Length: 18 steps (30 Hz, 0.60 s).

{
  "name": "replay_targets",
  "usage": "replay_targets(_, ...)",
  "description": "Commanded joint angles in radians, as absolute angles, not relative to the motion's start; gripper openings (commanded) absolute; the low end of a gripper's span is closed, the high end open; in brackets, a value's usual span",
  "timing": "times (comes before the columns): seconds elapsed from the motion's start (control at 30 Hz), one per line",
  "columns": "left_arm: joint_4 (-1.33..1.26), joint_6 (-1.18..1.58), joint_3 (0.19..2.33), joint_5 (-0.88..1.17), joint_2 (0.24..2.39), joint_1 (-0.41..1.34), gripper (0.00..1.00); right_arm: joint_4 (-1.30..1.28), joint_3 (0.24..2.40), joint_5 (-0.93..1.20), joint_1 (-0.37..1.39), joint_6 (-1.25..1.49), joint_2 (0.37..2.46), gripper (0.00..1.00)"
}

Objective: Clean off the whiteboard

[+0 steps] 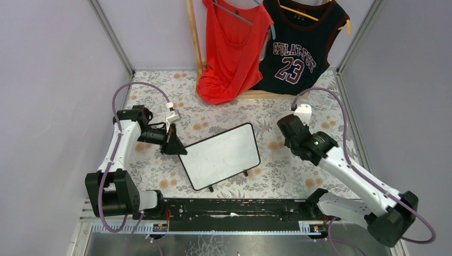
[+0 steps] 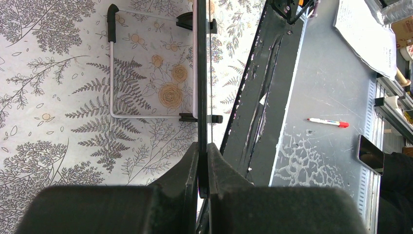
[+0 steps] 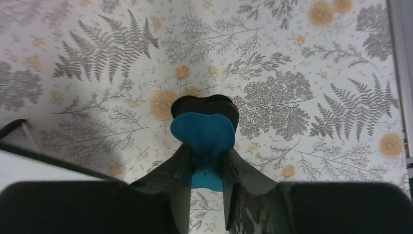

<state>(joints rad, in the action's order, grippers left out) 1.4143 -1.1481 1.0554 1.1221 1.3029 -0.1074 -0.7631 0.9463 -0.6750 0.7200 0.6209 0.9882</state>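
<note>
My right gripper is lowering the blue eraser and should keep going until it rests on the floral cloth (image 1: pixel 272 144), because the whiteboard (image 1: pixel 221 158) is clean and the cloth beside it is open.
The whiteboard (image 1: pixel 221 156) is white with a thin black frame and shows no marks in the top view. It sits tilted at mid-table with its small black feet toward the near edge. My left gripper (image 1: pixel 175 145) is shut on its left corner. In the left wrist view the board (image 2: pixel 201 73) is edge-on, clamped between the fingers of my left gripper (image 2: pixel 203 156). My right gripper (image 1: pixel 288 127) is to the right of the board, apart from it. It (image 3: pixel 207 156) is shut on a blue eraser (image 3: pixel 204 134) with a black pad, above the floral cloth. A board corner (image 3: pixel 29 163) shows at the left.
A red top (image 1: pixel 232 48) and a dark jersey (image 1: pixel 298 50) hang on a wooden rack at the back. A black rail (image 1: pixel 234 208) runs along the near edge. Beyond it, a red-capped marker (image 2: pixel 328 122) and a phone (image 2: pixel 370 153) lie on a grey bench.
</note>
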Motion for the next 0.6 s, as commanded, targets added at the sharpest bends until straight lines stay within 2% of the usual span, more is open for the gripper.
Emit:
replay_targets(0.0,1.406,-1.136,1.053,1.117,1.298,-0.098,0.00,-0.617,0.908,-0.455,0.554,0.507,1.082,0.00)
replay_targets(0.23,1.375,-1.097,1.048,1.113,1.292,-0.096,0.00,-0.517,0.916,-0.207,0.357,0.405,1.237,0.00)
replay_targets(0.57,1.366,-1.085,1.046,1.111,1.286,-0.098,0.00,-0.505,1.022,0.002,0.326,0.324,1.500,0.00)
